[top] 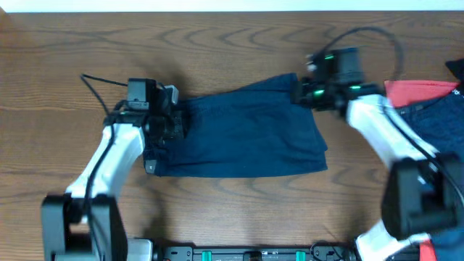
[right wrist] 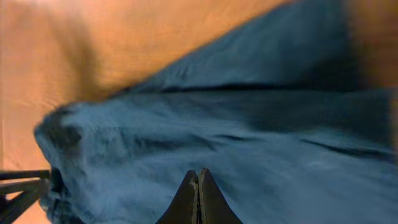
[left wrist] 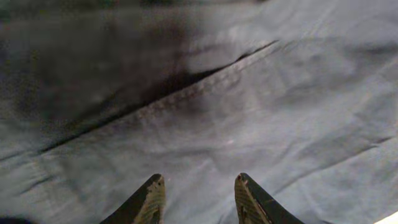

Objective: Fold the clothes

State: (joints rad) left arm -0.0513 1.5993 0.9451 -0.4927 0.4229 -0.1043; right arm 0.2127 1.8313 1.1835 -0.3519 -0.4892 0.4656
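Creases (right wrist: 214,135) are still there along the shorts' upper edge, so my right gripper should move back from the shorts' upper corner and push its closed fingers down on the shorts' inner part (top: 279,138).
The clothes in hand are dark navy shorts (top: 246,138), lying flat and folded across the middle of the wooden table (top: 65,43). My left gripper (top: 172,123) sits at their left edge. In the left wrist view it (left wrist: 199,179) is open just above the fabric (left wrist: 249,112), where a stitched seam runs diagonally, and nothing sits between the fingers. My right gripper (top: 299,91) is at the shorts' upper right corner. Seen from the right wrist, its fingers (right wrist: 199,172) are pressed together over the blue cloth (right wrist: 217,130), with no fabric visible between them.
More clothes lie at the right edge of the table: a red piece (top: 417,90) and a blue garment (top: 438,114) behind my right arm. Bare wood (right wrist: 124,43) shows beyond the shorts.
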